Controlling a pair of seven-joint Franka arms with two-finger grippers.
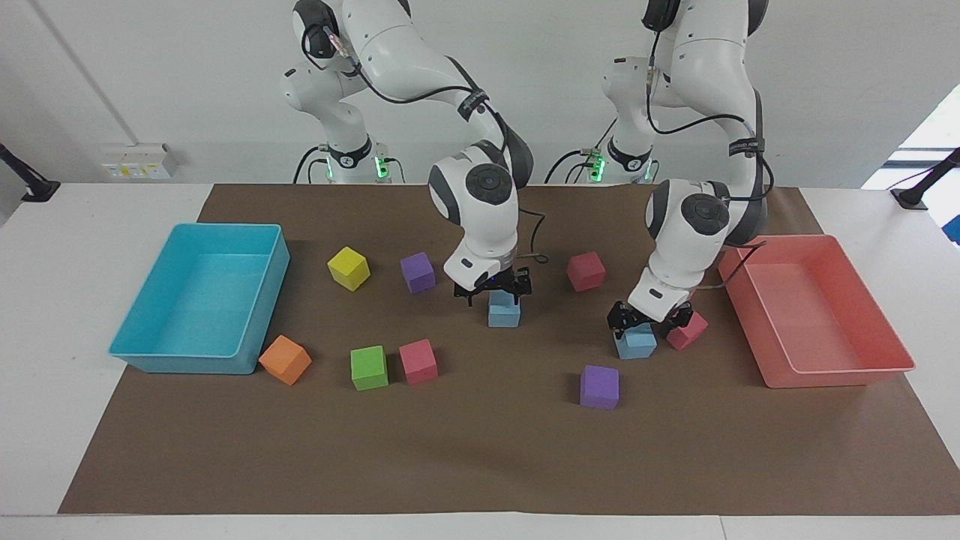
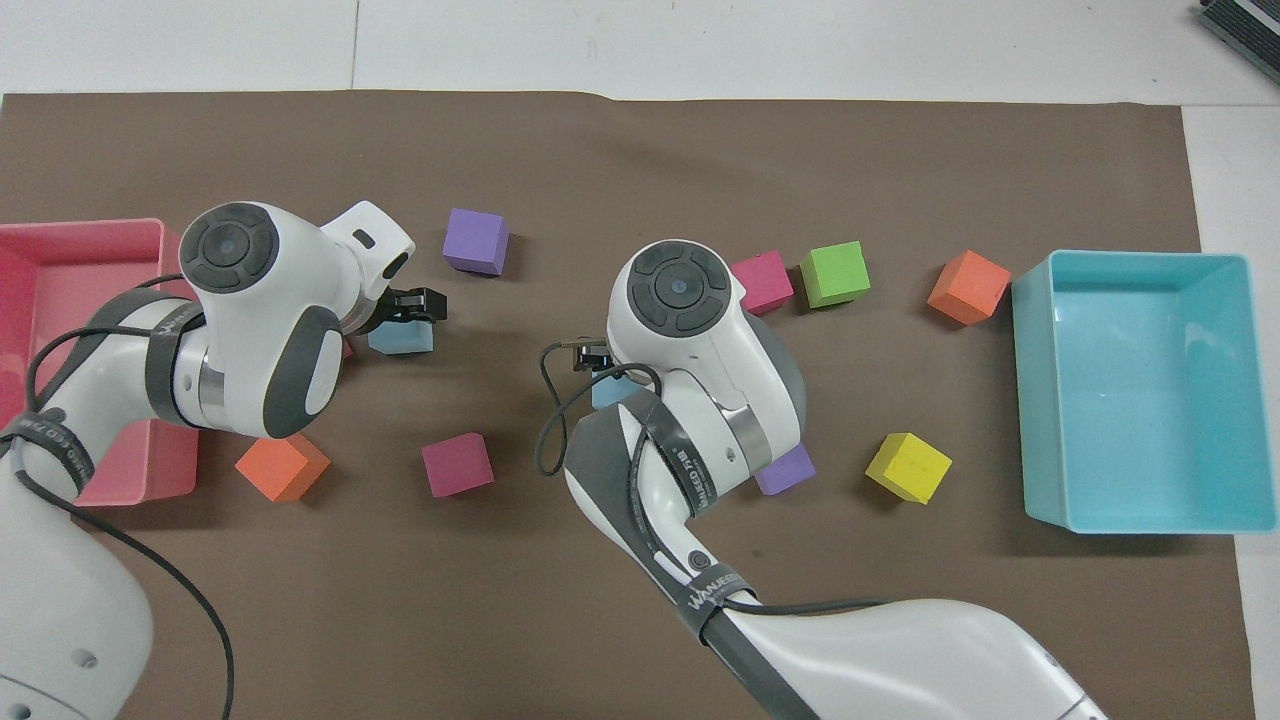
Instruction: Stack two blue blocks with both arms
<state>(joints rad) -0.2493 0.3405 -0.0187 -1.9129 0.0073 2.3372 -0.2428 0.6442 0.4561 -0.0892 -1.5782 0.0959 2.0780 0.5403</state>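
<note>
Next, I move my right gripper out of the way first, because it covers the top of the mid-table blue block (image 1: 504,310) and my left gripper will lower the other blue block (image 1: 636,343) there next.
Two sky-blue blocks rest on the brown mat. One blue block (image 1: 504,310) lies mid-table, and only a sliver of it shows in the overhead view (image 2: 606,392) beside the arm. My right gripper (image 1: 493,289) hangs right over it, fingers open and spread wider than the block's top. The other blue block (image 1: 635,342) lies toward the left arm's end and also shows in the overhead view (image 2: 401,339). My left gripper (image 1: 646,316) is low on its top, open, with fingers on either side. A pink cube (image 1: 690,330) sits right beside it.
A pink tray (image 1: 832,377) stands at the left arm's end and a cyan tray (image 1: 180,364) at the right arm's end. Purple cubes (image 1: 599,387) (image 1: 417,271), pink cubes (image 1: 586,271) (image 1: 418,361), green (image 1: 369,367), yellow (image 1: 349,268) and orange cubes (image 1: 285,359) (image 2: 283,467) are scattered about.
</note>
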